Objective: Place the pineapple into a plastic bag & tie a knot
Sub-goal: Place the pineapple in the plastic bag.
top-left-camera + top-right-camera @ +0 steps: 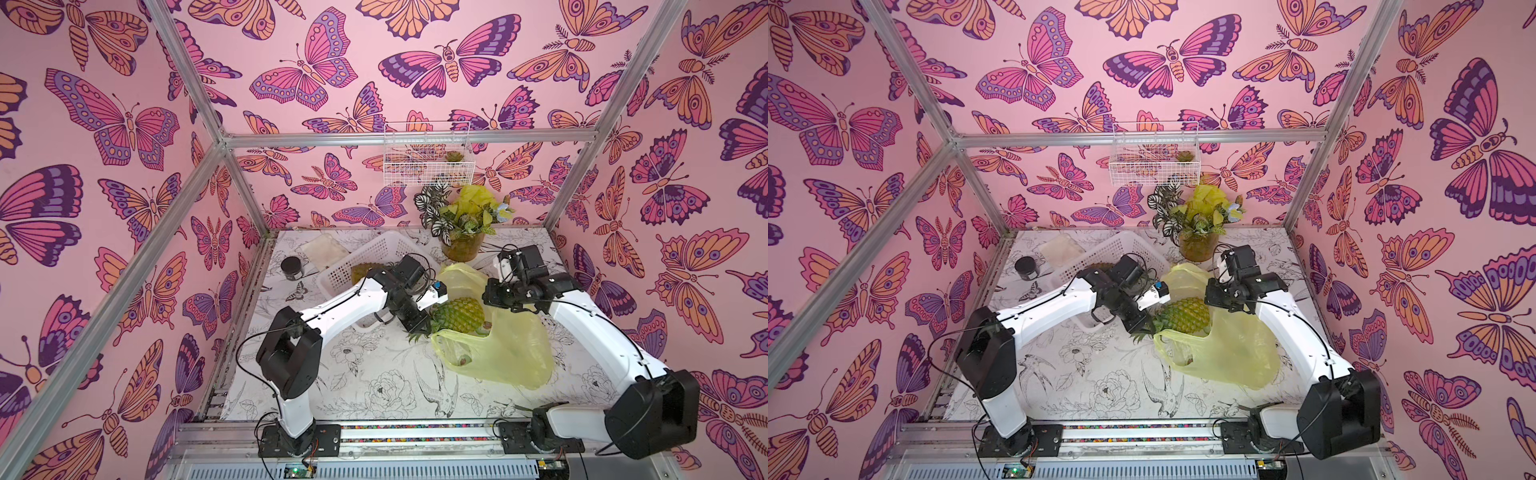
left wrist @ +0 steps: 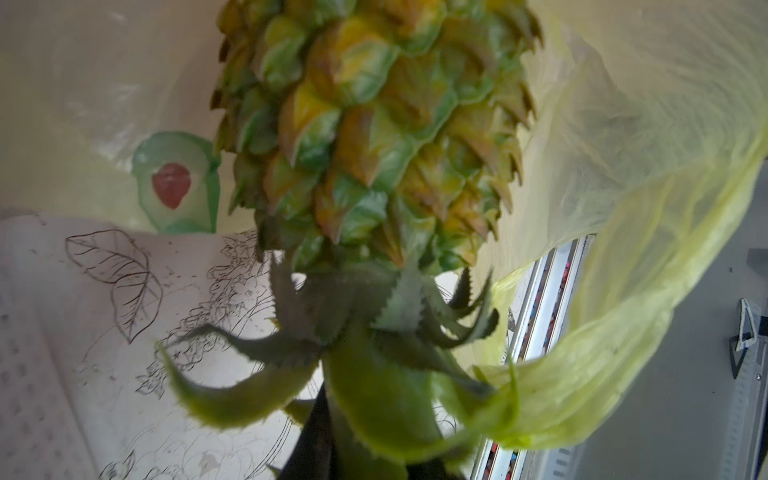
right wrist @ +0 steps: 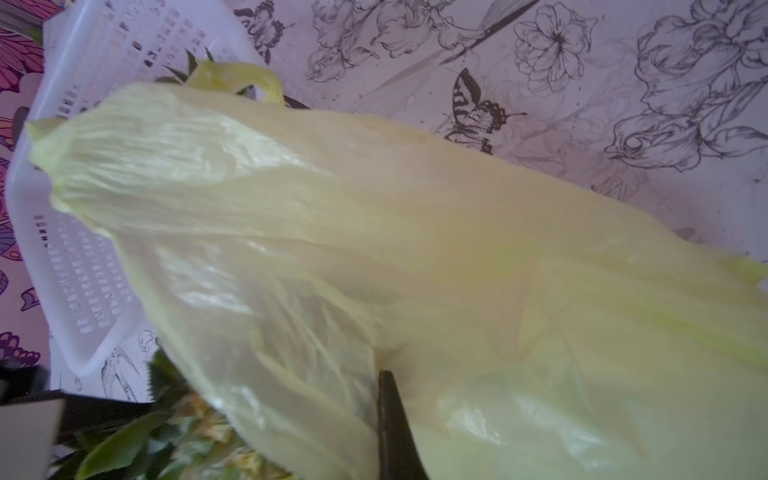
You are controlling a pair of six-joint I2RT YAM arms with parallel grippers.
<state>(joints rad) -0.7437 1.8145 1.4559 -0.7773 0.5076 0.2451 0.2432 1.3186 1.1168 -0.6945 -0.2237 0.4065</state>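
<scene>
The pineapple's body [image 1: 460,316] points bottom first into the bag's opening [image 1: 489,321], so my left gripper should keep pushing the crown until the body is inside, then let go.
The pineapple [image 1: 459,313] [image 1: 1185,313] lies on its side at the mouth of the plastic bag [image 1: 507,349] [image 1: 1229,353], body between the bag's two rims and crown sticking out. My left gripper [image 1: 419,322] [image 1: 1144,322] is shut on the crown leaves. In the left wrist view the fruit [image 2: 374,124] fills the middle, the gripper [image 2: 370,453] is mostly hidden by leaves, and the bag [image 2: 623,208] wraps around it. My right gripper [image 1: 492,297] [image 1: 1214,297] is shut on the bag's upper rim, holding it lifted; the right wrist view shows the gripper [image 3: 392,395] buried in yellow film [image 3: 374,249]. A knot is not in view.
A white perforated basket [image 1: 374,257] stands behind the left arm, something yellowish inside it. A potted plant in yellow wrapping [image 1: 461,232] is at the back, close to the right wrist. A black jar [image 1: 292,266] and a flat beige cloth [image 1: 326,249] sit at the back left.
</scene>
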